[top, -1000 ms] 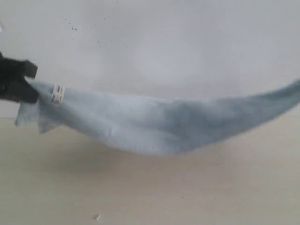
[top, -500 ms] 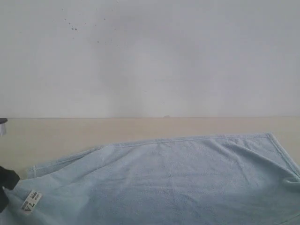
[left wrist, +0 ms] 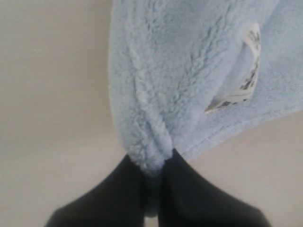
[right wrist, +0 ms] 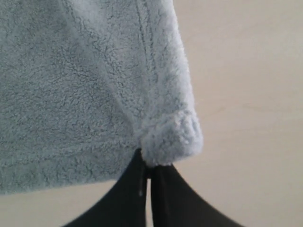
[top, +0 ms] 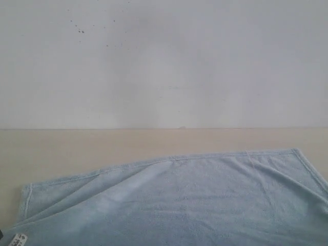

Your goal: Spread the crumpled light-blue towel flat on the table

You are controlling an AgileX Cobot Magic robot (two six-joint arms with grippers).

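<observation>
I can see creases slanting across the towel (top: 97,199) by its far corner on my left gripper's side, so I should open my left gripper and pull that far corner (top: 28,187) tight.
The pale-blue towel (top: 195,200) lies spread over the near part of the beige table (top: 102,143), its far hem running from left to right. Its white label (top: 18,240) shows at the bottom left corner. In the left wrist view my left gripper (left wrist: 154,170) is shut on a bunched corner of the towel (left wrist: 189,71) beside the label (left wrist: 244,71). In the right wrist view my right gripper (right wrist: 149,168) is shut on another folded corner of the towel (right wrist: 71,85). Only a tip of the left gripper shows in the exterior view.
A white speckled wall (top: 164,61) rises behind the table's far edge. Bare table surface runs between the wall and the towel's far hem.
The towel hung stretched in the air a second ago; it has come down onto the table and been drawn toward the near edge, flattening. The left gripper has almost left the exterior view.
</observation>
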